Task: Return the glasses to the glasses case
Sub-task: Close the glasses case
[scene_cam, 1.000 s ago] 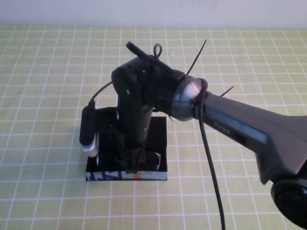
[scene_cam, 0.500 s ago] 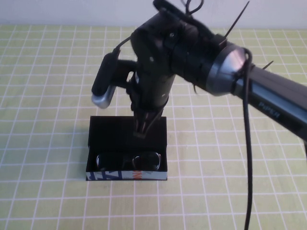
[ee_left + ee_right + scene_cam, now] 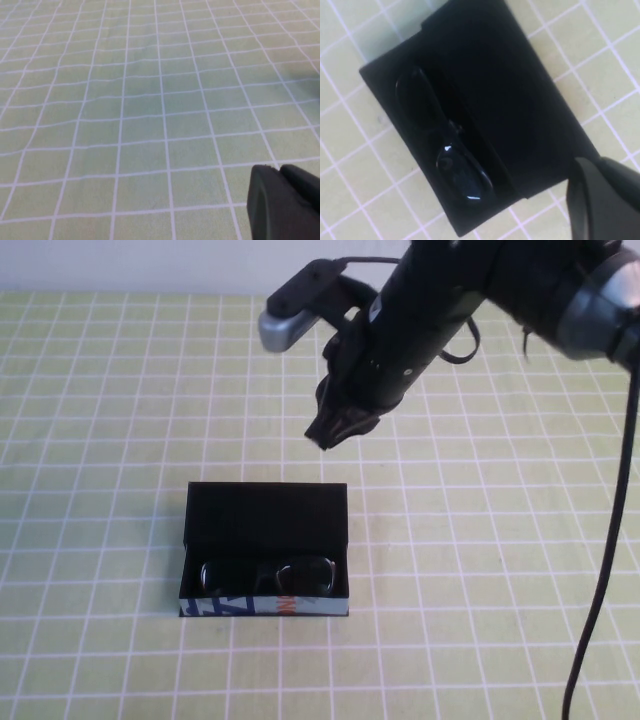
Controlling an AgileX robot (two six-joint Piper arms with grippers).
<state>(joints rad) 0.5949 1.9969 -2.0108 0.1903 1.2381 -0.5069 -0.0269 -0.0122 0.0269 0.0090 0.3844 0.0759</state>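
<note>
The open glasses case (image 3: 266, 548) is loose on the cloth. My left gripper should keep its printed side (image 3: 217, 606) steady before my right gripper shuts the case's lid.
The black glasses case (image 3: 266, 515) lies open on the checked cloth, its white printed side (image 3: 250, 607) toward me. The black glasses (image 3: 268, 575) lie inside it along the near wall. The right wrist view shows the case (image 3: 520, 100) with the glasses (image 3: 452, 160) in it. My right gripper (image 3: 335, 432) hangs shut and empty in the air, above the cloth behind the case. My left gripper (image 3: 280, 172) is shut over bare cloth; it does not show in the high view.
The green checked tablecloth (image 3: 100, 440) covers the whole table. The right arm (image 3: 480, 290) and its cable (image 3: 610, 540) cross the upper right and right side of the high view.
My right gripper has risen out of the case and moved back and to the right, away from it. The glasses stay lying in the case.
</note>
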